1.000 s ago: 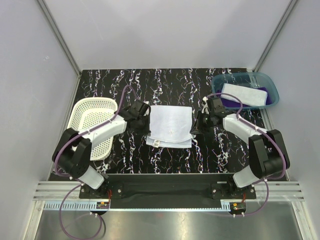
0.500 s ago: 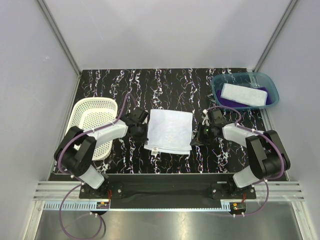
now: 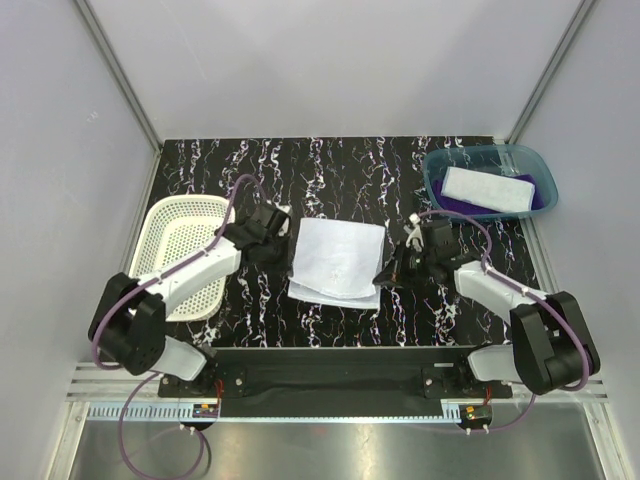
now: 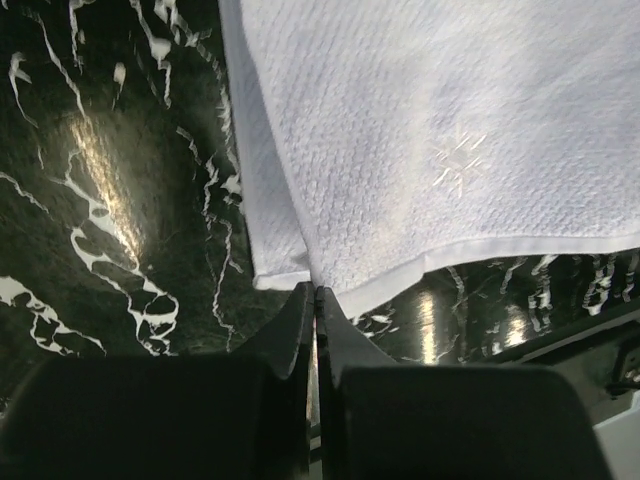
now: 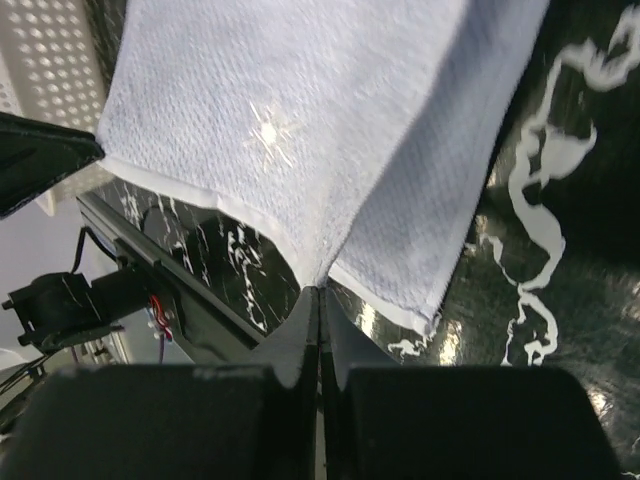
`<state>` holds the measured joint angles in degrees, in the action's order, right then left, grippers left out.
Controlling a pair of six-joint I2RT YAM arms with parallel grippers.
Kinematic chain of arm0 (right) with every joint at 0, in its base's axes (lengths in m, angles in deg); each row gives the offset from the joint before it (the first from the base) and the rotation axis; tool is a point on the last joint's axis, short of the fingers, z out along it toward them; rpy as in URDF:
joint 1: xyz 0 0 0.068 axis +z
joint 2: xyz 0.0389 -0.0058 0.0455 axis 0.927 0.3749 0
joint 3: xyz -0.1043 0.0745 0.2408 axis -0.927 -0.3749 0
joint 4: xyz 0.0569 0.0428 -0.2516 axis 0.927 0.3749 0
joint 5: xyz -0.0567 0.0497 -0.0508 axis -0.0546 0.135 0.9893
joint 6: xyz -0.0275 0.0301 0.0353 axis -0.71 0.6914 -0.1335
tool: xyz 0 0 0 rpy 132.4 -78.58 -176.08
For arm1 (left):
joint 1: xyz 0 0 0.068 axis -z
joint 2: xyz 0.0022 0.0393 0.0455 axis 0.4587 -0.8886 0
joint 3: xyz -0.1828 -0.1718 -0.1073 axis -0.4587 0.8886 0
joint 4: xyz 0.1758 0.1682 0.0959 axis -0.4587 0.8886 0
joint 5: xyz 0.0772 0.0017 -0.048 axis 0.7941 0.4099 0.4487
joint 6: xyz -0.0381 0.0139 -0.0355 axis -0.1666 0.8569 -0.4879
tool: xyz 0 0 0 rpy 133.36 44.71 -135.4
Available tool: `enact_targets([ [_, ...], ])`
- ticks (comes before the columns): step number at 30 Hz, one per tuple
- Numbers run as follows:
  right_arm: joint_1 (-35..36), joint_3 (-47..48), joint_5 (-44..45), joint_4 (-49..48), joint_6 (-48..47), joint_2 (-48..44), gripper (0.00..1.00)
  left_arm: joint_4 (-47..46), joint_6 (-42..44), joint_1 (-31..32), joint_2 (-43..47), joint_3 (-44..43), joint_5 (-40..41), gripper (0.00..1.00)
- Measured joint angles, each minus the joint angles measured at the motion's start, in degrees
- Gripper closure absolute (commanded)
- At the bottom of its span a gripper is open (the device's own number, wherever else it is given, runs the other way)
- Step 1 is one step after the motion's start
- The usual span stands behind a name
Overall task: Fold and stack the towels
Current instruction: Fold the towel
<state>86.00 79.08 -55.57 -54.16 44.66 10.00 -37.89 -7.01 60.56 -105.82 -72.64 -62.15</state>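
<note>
My left gripper and my right gripper are to pull the upper layer's hem toward the black rail (image 3: 335, 354), since the hem ends before the lower layer's near edge (image 3: 335, 303).
A pale blue-white towel (image 3: 338, 262) lies in two layers on the dark marbled table between the arms. My left gripper (image 3: 289, 250) is at its left edge, shut on the towel's hem (image 4: 315, 287). My right gripper (image 3: 381, 278) is at its near right corner, shut on a pinch of the upper layer (image 5: 321, 286), which rises off the lower one (image 5: 430, 230). At the far right another pale folded towel (image 3: 488, 188) lies on a deep purple towel (image 3: 543, 199).
The pale and purple towels lie in a translucent teal bin (image 3: 478, 150) at the far right corner. A white perforated basket (image 3: 150, 235) stands at the left, close behind my left arm. The black mounting rail (image 3: 320, 365) runs along the near edge.
The right gripper has drawn towards the near side with its towel corner. The left gripper dipped nearer, then came back. The towel's near edge has shifted slightly nearer and to the left.
</note>
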Motion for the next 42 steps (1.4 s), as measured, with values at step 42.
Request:
enact_targets([
  [42,2.4,-14.2,4.0,3.3,3.7,-7.7,1.00,-8.7,-3.8,-0.3,3.4,20.9,-7.5,1.00],
])
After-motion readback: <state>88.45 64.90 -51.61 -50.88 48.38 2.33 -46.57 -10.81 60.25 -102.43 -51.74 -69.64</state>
